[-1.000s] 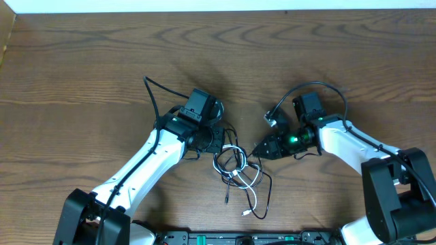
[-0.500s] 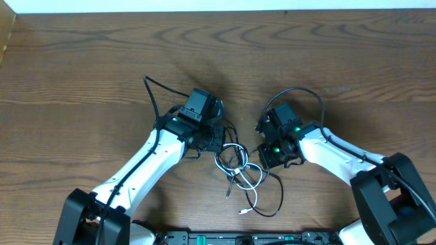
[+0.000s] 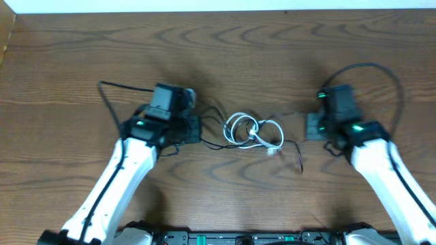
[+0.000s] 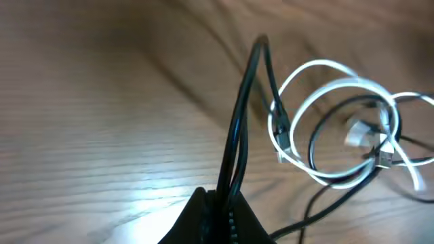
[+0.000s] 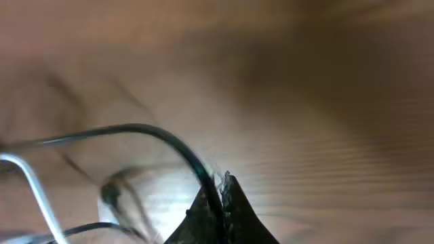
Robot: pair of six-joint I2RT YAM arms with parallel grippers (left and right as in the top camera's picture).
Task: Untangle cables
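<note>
The black cable in both my grippers runs through the white coil, so my right gripper should keep hold of it while my left gripper takes the white cable (image 3: 227, 128), and then both should pull apart.
A white cable (image 3: 246, 128) lies coiled at the middle of the table, and a thin black cable (image 3: 216, 145) threads through the coil and runs out to both sides. My left gripper (image 3: 198, 129) is just left of the coil, shut on a doubled loop of the black cable (image 4: 239, 129). The white coil (image 4: 330, 90) shows ahead of it in the left wrist view, where the left gripper (image 4: 222, 198) sits at the bottom edge. My right gripper (image 3: 310, 126) is right of the coil, and in its own view the right gripper (image 5: 221, 184) is shut on a strand of black cable (image 5: 163, 137). A loose black end (image 3: 300, 166) trails toward the front.
Thick black arm wires (image 3: 122, 86) arch behind the left wrist and the right wrist (image 3: 376, 68). The table's far edge (image 3: 218, 11) meets a white wall. A mounting rail (image 3: 245, 238) runs along the front edge.
Both arms swung apart, left one leftward and right one rightward. The right gripper closed on the black cable. The tangle was dragged away from the front and stretched out sideways.
</note>
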